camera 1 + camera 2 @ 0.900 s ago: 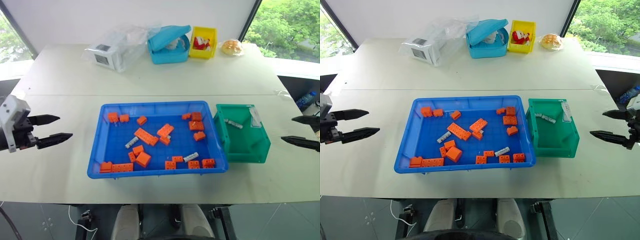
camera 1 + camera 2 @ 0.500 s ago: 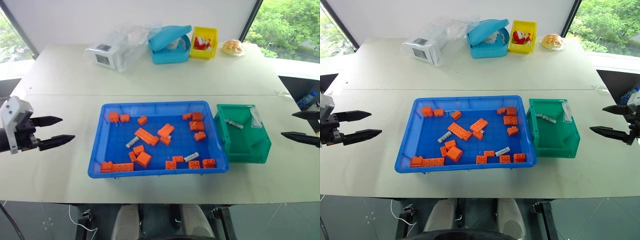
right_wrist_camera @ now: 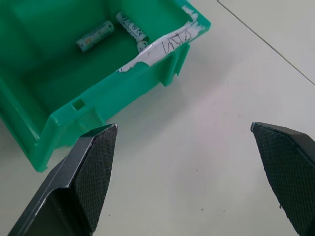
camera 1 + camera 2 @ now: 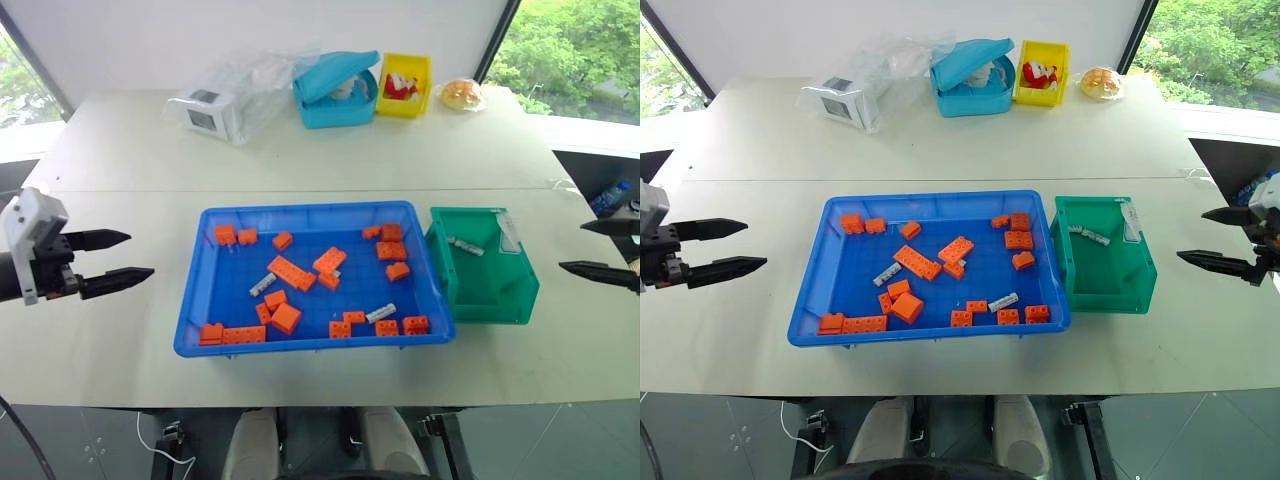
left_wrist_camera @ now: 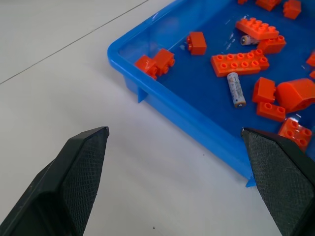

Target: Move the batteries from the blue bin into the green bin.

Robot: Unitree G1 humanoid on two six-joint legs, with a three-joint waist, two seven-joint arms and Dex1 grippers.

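Note:
The battery nearest my left gripper has both long sides free of bricks (image 4: pixel 262 285), so my right gripper keeps approaching until its fingers close across the battery.
The blue bin (image 4: pixel 210 290) lies mid-table with several orange bricks and loose batteries, one (image 4: pixel 263 284) left of centre and one (image 4: pixel 381 313) near the front rim. Another battery (image 5: pixel 236 89) shows in the left wrist view. The green bin (image 4: pixel 500 295) touches the blue bin's right side and holds batteries (image 3: pixel 95 36) at its back. My left gripper (image 4: pixel 140 255) hovers open and empty left of the blue bin. My right gripper (image 4: pixel 572 247) hovers open and empty right of the green bin.
At the table's far side stand a white box in clear plastic (image 4: pixel 215 108), a light-blue lidded box (image 4: pixel 337 90), a small yellow bin (image 4: pixel 406 85) and a bun (image 4: pixel 462 95). A seam crosses the table behind the bins.
The left gripper has drifted slightly toward the blue bin, and the right gripper has risen a little. Both stay open, and nothing in the bins has moved.

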